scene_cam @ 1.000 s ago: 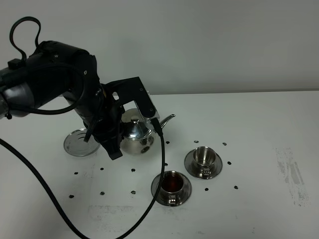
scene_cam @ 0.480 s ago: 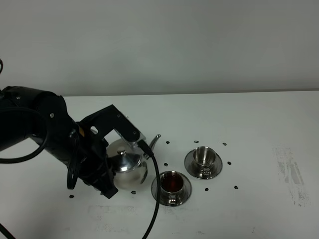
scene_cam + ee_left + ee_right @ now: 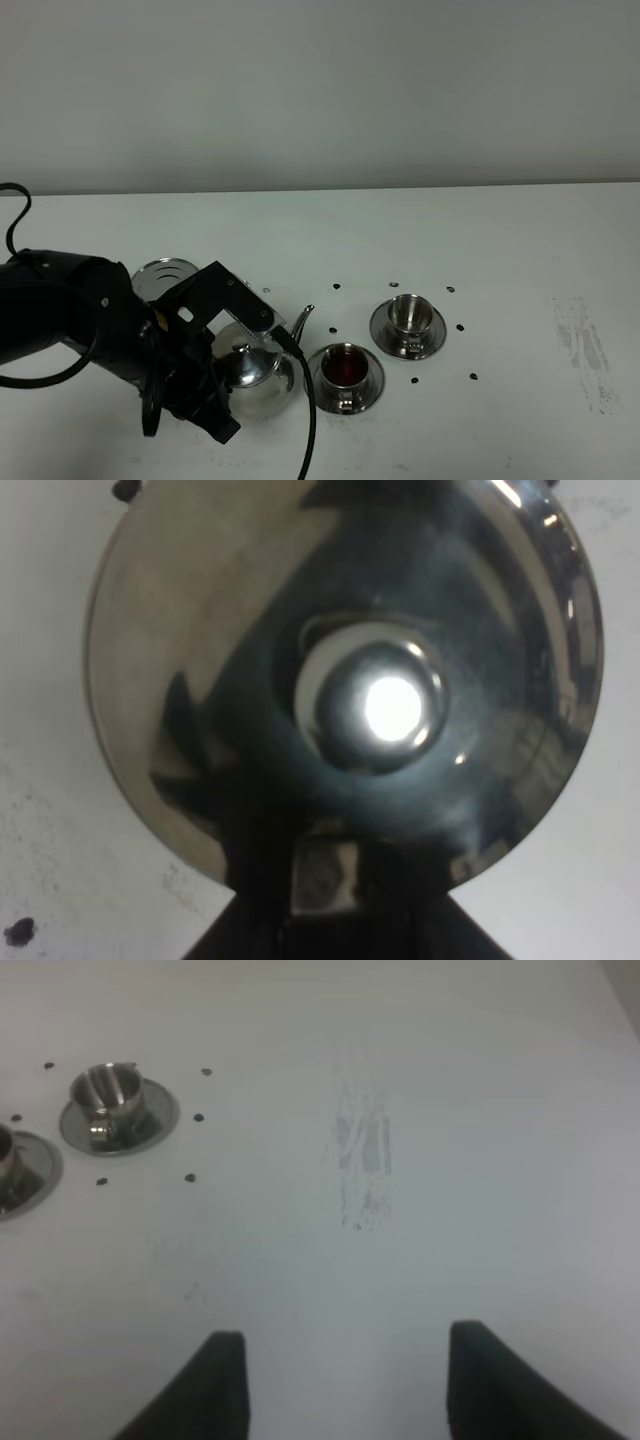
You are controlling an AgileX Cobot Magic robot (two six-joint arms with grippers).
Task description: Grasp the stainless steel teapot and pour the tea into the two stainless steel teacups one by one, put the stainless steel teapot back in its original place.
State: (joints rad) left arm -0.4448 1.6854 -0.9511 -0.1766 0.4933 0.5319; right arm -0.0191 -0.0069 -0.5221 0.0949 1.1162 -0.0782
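Note:
The filled [image 3: 345,368] near teacup is between the teapot and the empty far teacup [image 3: 410,316], so next my left gripper keeps hold of the teapot and moves it around behind the filled teacup.
My left gripper [image 3: 224,383] is shut on the handle of the stainless steel teapot [image 3: 258,366] and holds it upright, just left of the near teacup. The spout [image 3: 300,321] points toward the cups. In the left wrist view the teapot [image 3: 345,670] fills the frame from above, with its lid knob [image 3: 376,705] in the middle. The near teacup [image 3: 343,373] on its saucer holds dark tea. The far teacup [image 3: 407,318] looks empty. The round steel coaster [image 3: 163,274] lies behind the arm, partly hidden. My right gripper [image 3: 345,1390] is open and empty over bare table, out of the high view.
The white table [image 3: 520,260] carries small dark marks around the cups and a grey scuffed patch [image 3: 585,350] on the right. A black cable [image 3: 308,430] hangs from my left arm in front of the teapot. Both cups show in the right wrist view [image 3: 115,1100].
My left arm has carried the teapot from beside the coaster toward the front edge, lower and close to the tea-filled cup. The coaster now shows behind the arm.

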